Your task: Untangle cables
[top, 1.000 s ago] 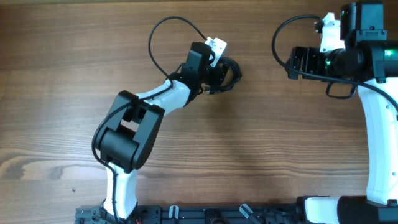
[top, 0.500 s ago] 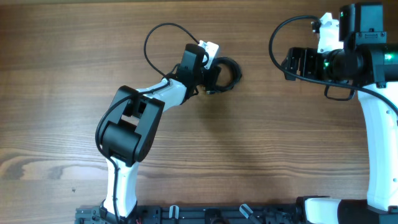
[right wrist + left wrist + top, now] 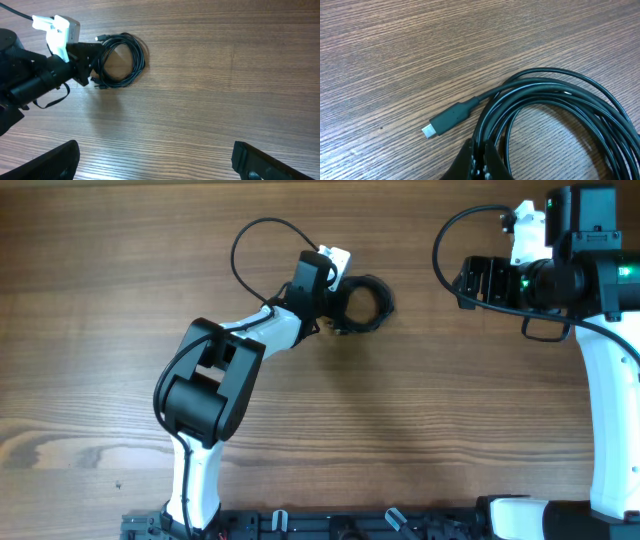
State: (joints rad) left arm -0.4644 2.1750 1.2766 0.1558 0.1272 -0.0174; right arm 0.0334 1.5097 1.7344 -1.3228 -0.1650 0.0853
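Observation:
Next, I keep my left gripper shut and lift the coil's pinched side first with it, because my left gripper is already pinching several coil strands (image 3: 484, 129) together while my right gripper is open and away from the coil.
The cables (image 3: 366, 302) lie as one small coiled bundle of thin black cord on the wooden table, also in the right wrist view as cables (image 3: 123, 60). In the left wrist view the cables (image 3: 560, 97) fill the right half, and one plug end (image 3: 439, 126) sticks out to the left. My left gripper (image 3: 482, 159) is shut on a few strands at the coil's near edge, and from above the left gripper (image 3: 337, 304) sits at the coil's left side. Far to the right, my right gripper (image 3: 155, 150) is open over bare wood, and the overhead view shows this right gripper (image 3: 478, 280) well apart from the coil.
The left arm's own thick black wire (image 3: 248, 242) loops over the table behind the wrist. Another thick wire (image 3: 445, 242) arcs off the right arm. A black rail (image 3: 350, 525) runs along the table's front edge.
My left gripper has gone from open to shut on the coil's strands. The coil has spread slightly to the right. The right arm has hardly moved.

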